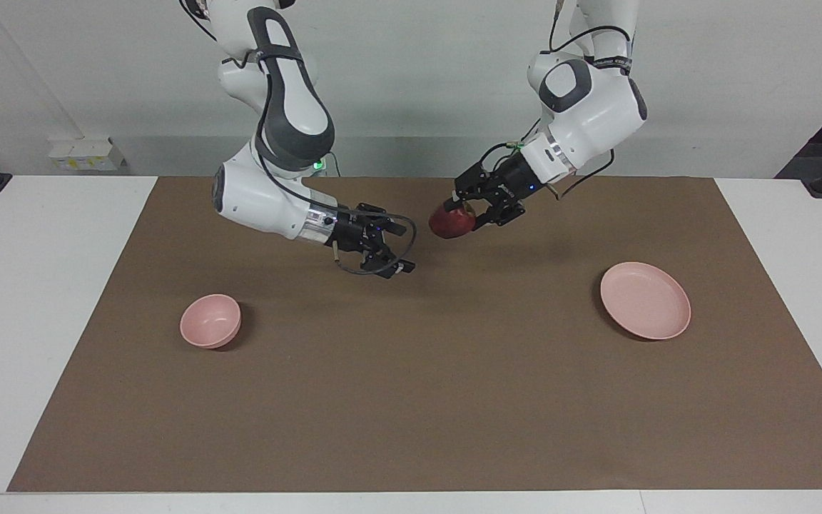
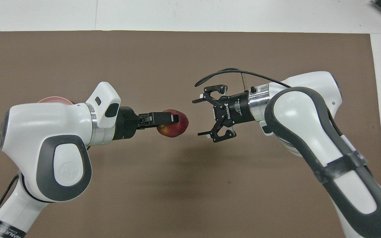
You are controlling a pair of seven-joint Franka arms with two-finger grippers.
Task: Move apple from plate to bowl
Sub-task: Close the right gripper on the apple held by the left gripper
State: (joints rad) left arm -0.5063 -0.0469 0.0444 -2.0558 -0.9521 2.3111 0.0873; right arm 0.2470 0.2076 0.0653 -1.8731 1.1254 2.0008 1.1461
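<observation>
My right gripper should close on the apple's free side [image 2: 184, 122] before my left gripper backs off, because my left gripper is holding the apple far from the bowl [image 1: 210, 321].
A dark red apple [image 1: 450, 227] [image 2: 178, 127] hangs in the air over the middle of the brown mat, with my left gripper [image 1: 462, 213] [image 2: 169, 120] shut on it. My right gripper [image 1: 402, 250] [image 2: 197, 117] is open and faces the apple from a short gap away, touching nothing. The pink plate [image 1: 645, 300] lies bare at the left arm's end of the mat; in the overhead view only a sliver of the plate [image 2: 53, 99] shows past the left arm. The small pink bowl [image 1: 210, 320] stands at the right arm's end and is hidden under the right arm in the overhead view.
The brown mat [image 1: 411, 400] covers most of the white table [image 1: 40, 300]. Nothing else stands on it besides the plate and the bowl.
</observation>
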